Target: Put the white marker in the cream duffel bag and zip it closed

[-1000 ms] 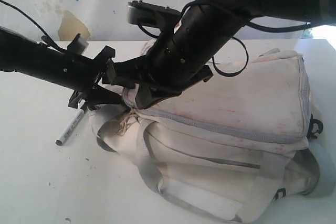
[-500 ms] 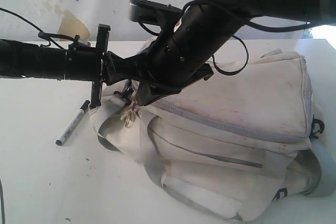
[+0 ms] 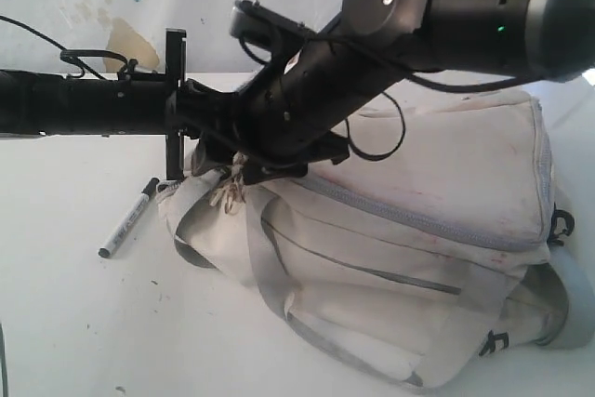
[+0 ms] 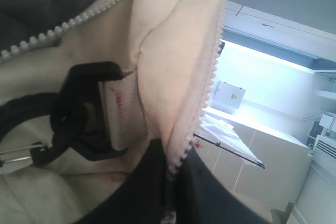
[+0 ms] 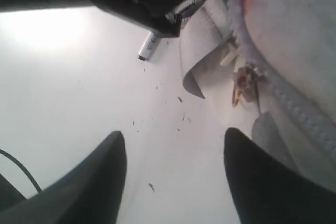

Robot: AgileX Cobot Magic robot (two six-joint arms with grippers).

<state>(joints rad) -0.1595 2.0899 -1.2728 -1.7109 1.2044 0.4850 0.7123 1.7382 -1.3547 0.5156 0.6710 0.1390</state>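
Note:
The grey seam (image 3: 409, 217) runs shut beyond the zipper pull (image 5: 245, 82), so the zipper pull will slide along it and part the teeth behind when I pull.
The white marker (image 3: 129, 218) lies on the table left of the cream duffel bag (image 3: 446, 174); its end also shows in the right wrist view as the marker (image 5: 149, 46). My left gripper (image 3: 206, 144) reaches in from the left to the bag's near end and is shut on the bag's zipper edge (image 4: 181, 129), beside a black clip (image 4: 79, 114). Over that same end hangs my right gripper (image 5: 173, 156), open with nothing between its fingers, above bare table near the zipper pull (image 5: 244, 83). In the exterior view the right gripper (image 3: 270, 160) is mostly a dark mass.
The white table (image 3: 74, 313) carries small dark specks. Grey webbing straps (image 3: 265, 276) hang down the bag's front. A stained white wall (image 3: 112, 6) stands behind. The two arms cross closely over the bag's left end.
The left arm has levelled out and its wrist has rolled, lifting the bag's left end slightly. The right arm has shifted left and lower. The marker has not moved.

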